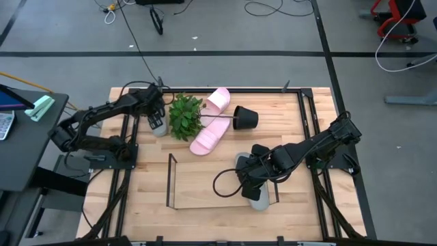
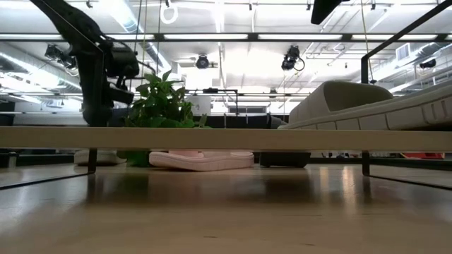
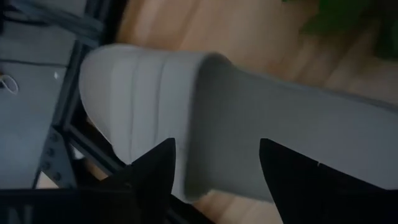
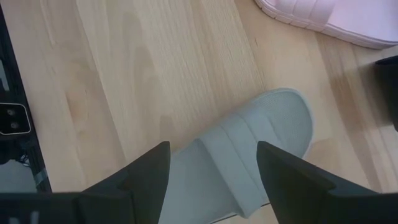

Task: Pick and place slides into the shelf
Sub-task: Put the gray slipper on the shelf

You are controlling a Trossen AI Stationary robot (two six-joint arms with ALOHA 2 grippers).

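Note:
Next, my left gripper centres the strap's open rim (image 3: 189, 134) between its fingers and pinches the strap, because it hangs off-centre over the strap's rim with one finger barely past it.
A grey-green slide (image 1: 159, 127) lies flat on the table at the far left, beside the plant. My left gripper (image 1: 157, 117) hangs just over it, open. One finger (image 3: 155, 171) is over the ribbed strap (image 3: 124, 93) and the other over the footbed. A second grey-green slide (image 1: 259, 199) rests on the right end of the wooden shelf (image 1: 170, 179), with my right gripper (image 1: 254, 179) open above it. Two pink slides (image 1: 208, 137) (image 1: 218, 100) lie at the far middle. My left gripper: I cannot tell whether its fingertips touch the slide under them. My right gripper is open above the grey-green slide and holds nothing. The fingers slant down from above toward it. It rests on the shelf, the side of its sole (image 2: 424, 106) showing from below.
A green plant (image 1: 184, 116) lies between the left slide and the pink ones, its black pot (image 1: 246, 117) tipped on its side. Black rails (image 1: 308, 130) run along the table's left and right edges. The shelf's front bar (image 2: 226, 137) crosses the low view.

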